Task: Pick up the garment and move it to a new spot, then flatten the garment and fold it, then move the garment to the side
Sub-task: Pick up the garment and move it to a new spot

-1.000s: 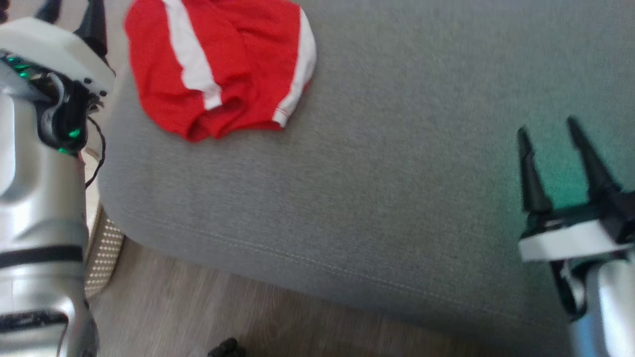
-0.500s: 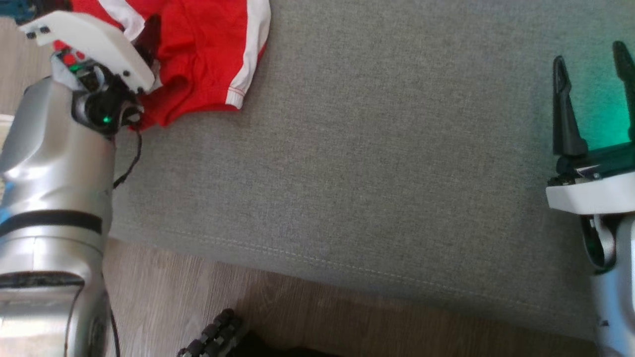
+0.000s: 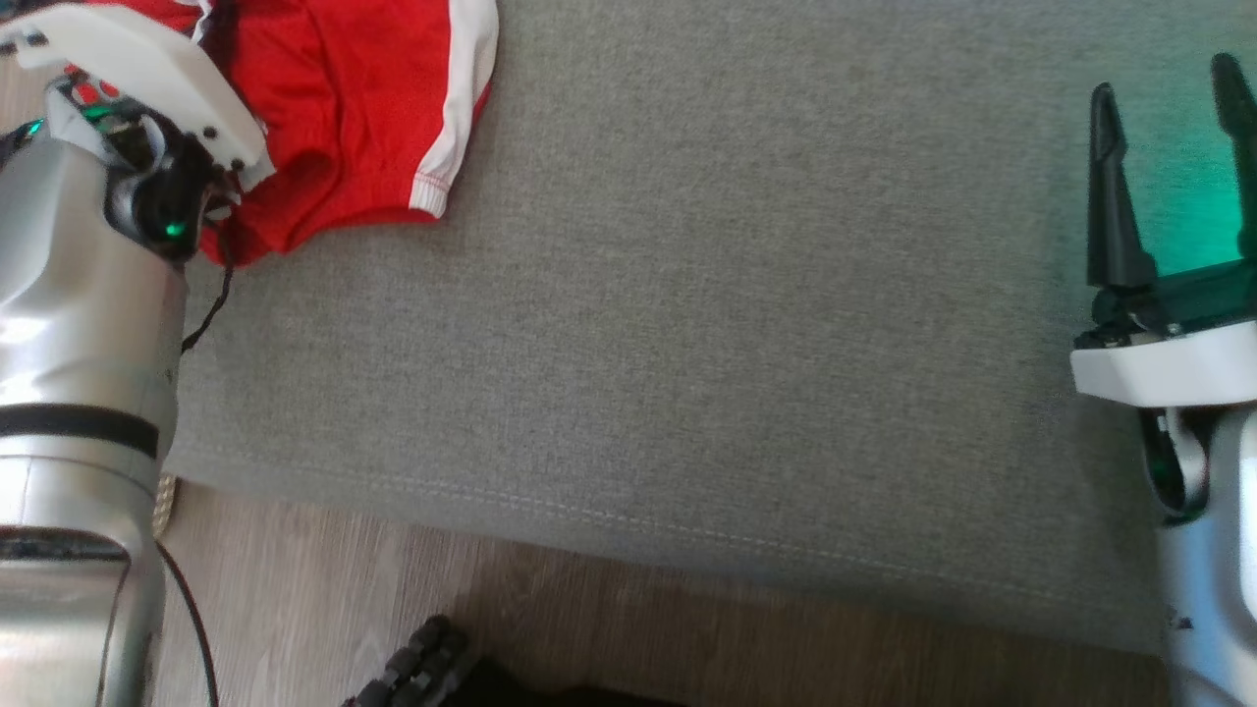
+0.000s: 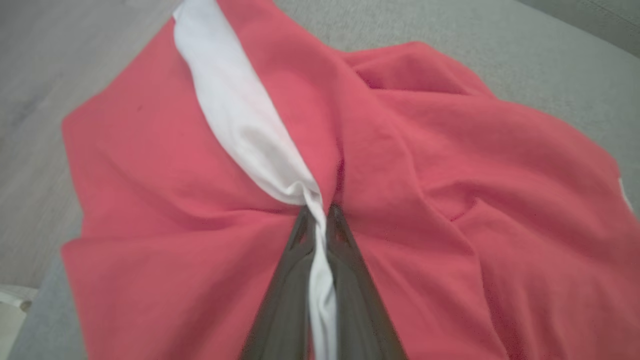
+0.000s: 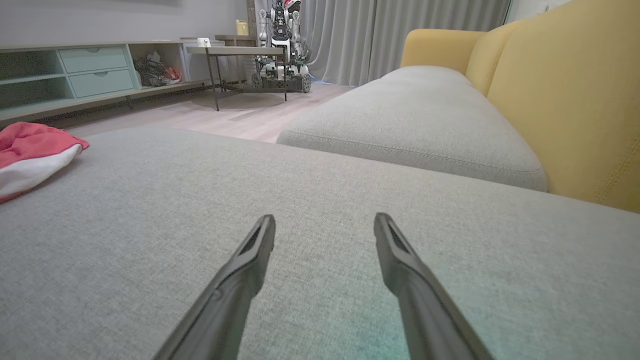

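The white stripe (image 3: 464,100) curves loosely along the edge of the garment (image 3: 359,118). The garment will pull straight along that stripe when I pull its corners apart.
The garment (image 3: 344,118) is red with white stripes and lies crumpled at the far left corner of a grey sofa cushion (image 3: 687,295). My left gripper (image 4: 320,212) is shut on the garment, with a twisted white stripe (image 4: 240,115) pinched between its two dark fingers and red cloth bunching around the tips. In the head view the left wrist's white cover (image 3: 147,69) hides those fingers. My right gripper (image 3: 1169,98) hovers over bare cushion at the far right, open and holding nothing. In the right wrist view the garment (image 5: 30,150) lies far off to the left of the right gripper (image 5: 325,222).
The cushion's front seam (image 3: 609,511) runs above wooden floor (image 3: 324,589). A dark tracked part (image 3: 412,668) sits at the bottom. A second grey cushion (image 5: 420,115) and a yellow backrest (image 5: 565,100) lie beyond the right gripper. A table and another robot (image 5: 282,45) stand across the room.
The head camera has shifted. My left gripper came in over the garment from its left side and shut on the white stripe. The right gripper stays open.
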Motion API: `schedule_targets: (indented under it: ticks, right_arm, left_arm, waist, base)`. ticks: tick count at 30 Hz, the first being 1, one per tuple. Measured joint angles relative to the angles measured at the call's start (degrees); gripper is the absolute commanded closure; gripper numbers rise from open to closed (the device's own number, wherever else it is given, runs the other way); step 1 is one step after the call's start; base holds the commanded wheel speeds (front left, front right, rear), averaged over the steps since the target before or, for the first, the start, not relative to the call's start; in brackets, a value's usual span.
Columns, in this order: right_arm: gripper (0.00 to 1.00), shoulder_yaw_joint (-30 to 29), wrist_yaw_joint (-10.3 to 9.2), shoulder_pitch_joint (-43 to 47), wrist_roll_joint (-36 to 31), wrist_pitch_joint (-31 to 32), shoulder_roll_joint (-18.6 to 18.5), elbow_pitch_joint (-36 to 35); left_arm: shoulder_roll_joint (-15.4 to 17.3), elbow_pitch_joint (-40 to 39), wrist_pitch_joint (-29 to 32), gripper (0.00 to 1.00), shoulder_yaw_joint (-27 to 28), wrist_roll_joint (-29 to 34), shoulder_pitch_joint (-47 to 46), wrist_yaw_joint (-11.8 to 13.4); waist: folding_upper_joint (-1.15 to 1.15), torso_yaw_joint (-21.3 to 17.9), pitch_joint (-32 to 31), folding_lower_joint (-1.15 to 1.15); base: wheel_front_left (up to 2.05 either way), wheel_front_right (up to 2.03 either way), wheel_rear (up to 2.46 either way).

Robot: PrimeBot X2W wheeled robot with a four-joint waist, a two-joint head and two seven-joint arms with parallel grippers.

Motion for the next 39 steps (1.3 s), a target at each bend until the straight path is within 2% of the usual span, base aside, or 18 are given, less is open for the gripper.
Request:
schedule_targets:
  ticks: [4,9,16,20,23,31,39]
  right_arm:
    - [0.00,0.19,0.00,0.10,0.21,0.00,1.35,0.74]
    - [0.00,0.57,0.00,0.79,1.24,0.00,3.12,1.75]
    - [0.00,1.09,0.00,4.31,2.77,0.00,4.99,1.94]
    - [0.00,1.22,0.00,5.51,3.75,0.00,5.20,1.49]
    - [0.00,1.36,0.00,5.83,4.47,0.00,5.24,0.89]
    - [0.00,2.89,0.00,8.53,8.25,0.00,5.49,0.48]
    - [0.00,2.78,0.00,8.45,10.69,0.00,5.57,-1.34]
  left_arm:
    - [0.73,-0.52,-6.83,1.00,-2.55,0.83,0.64,-0.01]
    - [3.74,-6.73,-12.56,1.00,-8.38,0.64,0.65,-0.02]
    - [10.48,-17.84,-13.63,1.00,-18.92,-0.86,2.86,-0.02]
    - [14.78,-26.21,-13.05,1.00,-25.29,-1.40,3.34,-0.02]
    - [16.73,-32.47,-12.10,1.00,-29.26,-1.35,3.42,-0.02]
    - [17.41,-42.74,-9.00,1.00,-35.39,1.86,4.06,0.00]
    - [16.24,-45.48,-6.89,1.00,-44.25,10.60,4.02,0.02]
  waist:
    - [0.00,-0.82,-2.33,0.00]
    - [0.00,-2.32,-6.73,0.00]
    - [0.00,-5.93,-14.08,-0.01]
    - [0.00,-9.60,-17.53,-0.01]
    - [0.00,-12.85,-19.61,-0.01]
    - [0.00,-22.68,-23.10,-0.01]
    - [0.00,-31.42,-21.22,-0.01]
  base:
    - [0.00,0.00,0.00]
    - [0.00,0.00,0.00]
    - [0.00,0.00,0.00]
    - [0.00,0.00,0.00]
    - [0.00,0.00,0.00]
    - [0.00,0.00,0.00]
    - [0.00,0.00,0.00]
